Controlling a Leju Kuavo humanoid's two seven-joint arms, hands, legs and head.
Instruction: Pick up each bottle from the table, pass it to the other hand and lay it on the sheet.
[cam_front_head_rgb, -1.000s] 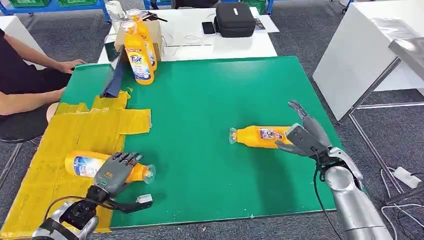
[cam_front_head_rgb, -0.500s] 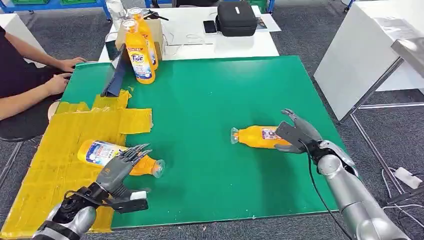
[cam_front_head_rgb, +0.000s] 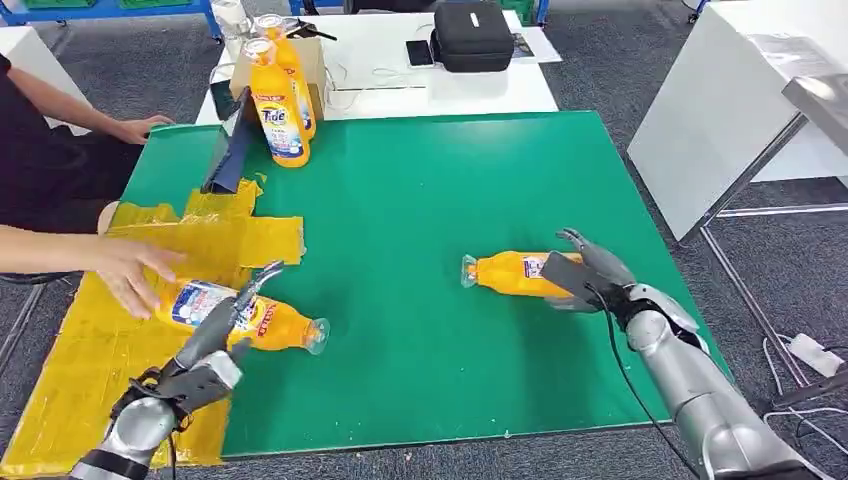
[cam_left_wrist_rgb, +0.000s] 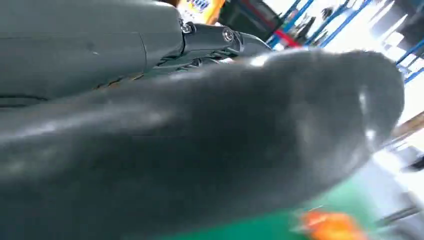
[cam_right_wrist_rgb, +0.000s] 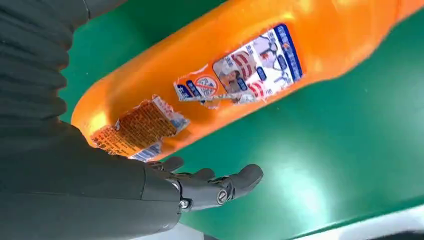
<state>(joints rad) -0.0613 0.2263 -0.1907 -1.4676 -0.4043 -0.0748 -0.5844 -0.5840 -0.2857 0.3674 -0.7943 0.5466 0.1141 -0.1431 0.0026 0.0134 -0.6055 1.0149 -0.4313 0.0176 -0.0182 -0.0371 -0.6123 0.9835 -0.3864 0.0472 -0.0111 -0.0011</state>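
Note:
My gripper will make the orange bottle (cam_front_head_rgb: 508, 273) roll until the torn label (cam_right_wrist_rgb: 245, 70) faces my open fingers when it grips and lifts the bottle, because that label tilts toward them.
An orange bottle (cam_front_head_rgb: 268, 324) lies on its side across the edge of the yellow sheet (cam_front_head_rgb: 110, 340), cap toward the green mat (cam_front_head_rgb: 420, 190). My left hand (cam_front_head_rgb: 215, 335) is just in front of it, fingers straight and apart over its label, holding nothing. A second orange bottle (cam_front_head_rgb: 510, 272) lies on the mat at the right. My right hand (cam_front_head_rgb: 585, 270) is at its base, fingers spread around the end and not closed. The right wrist view shows this bottle (cam_right_wrist_rgb: 240, 75) close to the palm, the fingers (cam_right_wrist_rgb: 215, 187) apart beneath it.
A person's hand (cam_front_head_rgb: 130, 272) reaches over the sheet and touches the base of the left bottle. Two upright orange bottles (cam_front_head_rgb: 278, 105) stand at the mat's back left beside a dark folded object (cam_front_head_rgb: 228, 155). A white table (cam_front_head_rgb: 400, 70) with a black case stands behind.
My left hand has let go of the bottle on the sheet and drawn back; the bottle shifted right. A person's hand has reached in to it. My right hand edged closer around the other bottle's base.

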